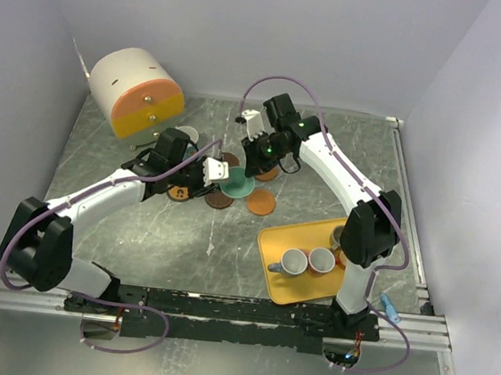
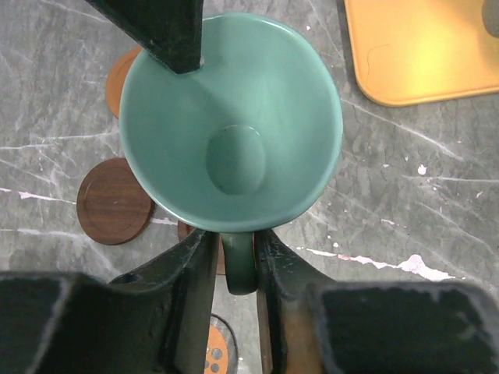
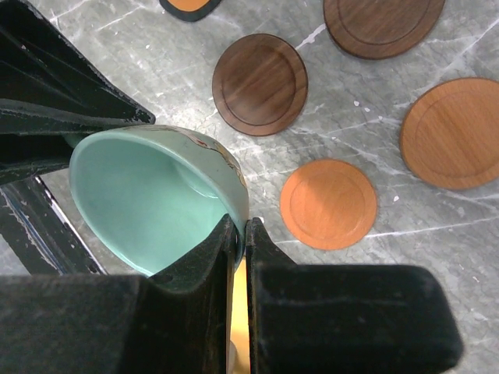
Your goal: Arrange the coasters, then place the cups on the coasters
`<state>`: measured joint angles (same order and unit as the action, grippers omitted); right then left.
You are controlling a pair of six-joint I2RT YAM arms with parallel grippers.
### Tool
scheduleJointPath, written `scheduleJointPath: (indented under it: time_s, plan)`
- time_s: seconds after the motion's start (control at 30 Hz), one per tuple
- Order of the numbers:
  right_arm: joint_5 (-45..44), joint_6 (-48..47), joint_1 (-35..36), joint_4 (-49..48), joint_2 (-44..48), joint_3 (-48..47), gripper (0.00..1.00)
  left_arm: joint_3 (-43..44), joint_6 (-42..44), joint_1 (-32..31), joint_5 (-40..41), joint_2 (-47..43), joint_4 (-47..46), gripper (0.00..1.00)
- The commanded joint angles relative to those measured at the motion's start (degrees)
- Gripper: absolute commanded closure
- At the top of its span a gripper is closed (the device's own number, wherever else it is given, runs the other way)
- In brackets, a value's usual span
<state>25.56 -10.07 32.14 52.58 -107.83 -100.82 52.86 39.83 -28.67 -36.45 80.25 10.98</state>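
Next, my right gripper lets go of the rim of the teal cup [image 1: 238, 185], which both grippers are closed on, before my left gripper takes it to the yellow-orange coaster [image 1: 178, 194].
A teal cup [image 1: 236, 182] [image 2: 234, 117] [image 3: 148, 202] hangs above the coasters, held from two sides. My left gripper [image 1: 212, 173] [image 2: 236, 238] is shut on its handle, a finger pressing each side. My right gripper [image 1: 255, 161] [image 3: 240, 226] is shut on its rim, one finger inside the cup and one outside. Below it lie an orange coaster [image 3: 328, 203] [image 1: 261, 202], two dark brown coasters [image 3: 260, 83] [image 3: 382, 23] and a lighter orange-brown one [image 3: 456, 132]. A yellow-orange coaster with a dark rim [image 2: 212, 351] shows under the left fingers.
A yellow tray [image 1: 281, 285] [image 2: 421, 54] at the near right carries a grey cup [image 1: 292, 263] and an orange cup [image 1: 321, 260]. A big white-and-orange cylinder [image 1: 135, 93] lies at the back left. Walls close the table on three sides.
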Motion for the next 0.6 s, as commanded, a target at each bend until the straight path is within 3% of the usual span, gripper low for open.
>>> scheduleJointPath:
  time_s: [0.0,0.13,0.23,0.4,0.57]
  plan:
    - [1.68,0.49,0.46,0.11,1.57,0.05,1.0,2.1,1.56,-0.51,0.67,0.52,1.23,0.7]
    - [2.08,-0.04,0.56,0.39,1.41,-0.1,1.0,2.27,1.5,-0.58,0.7,0.31,1.38,0.92]
    - [2.07,-0.86,0.56,0.73,1.44,-0.17,0.98,2.03,1.3,-0.56,0.61,-0.19,1.63,0.93]
    - [0.99,-2.35,0.49,0.85,2.02,0.04,0.81,0.17,1.67,0.1,0.27,-1.72,1.86,0.93]
    - [1.1,-3.98,0.03,0.98,3.4,0.6,0.68,-2.06,0.62,4.72,-3.15,-3.08,1.18,0.93]
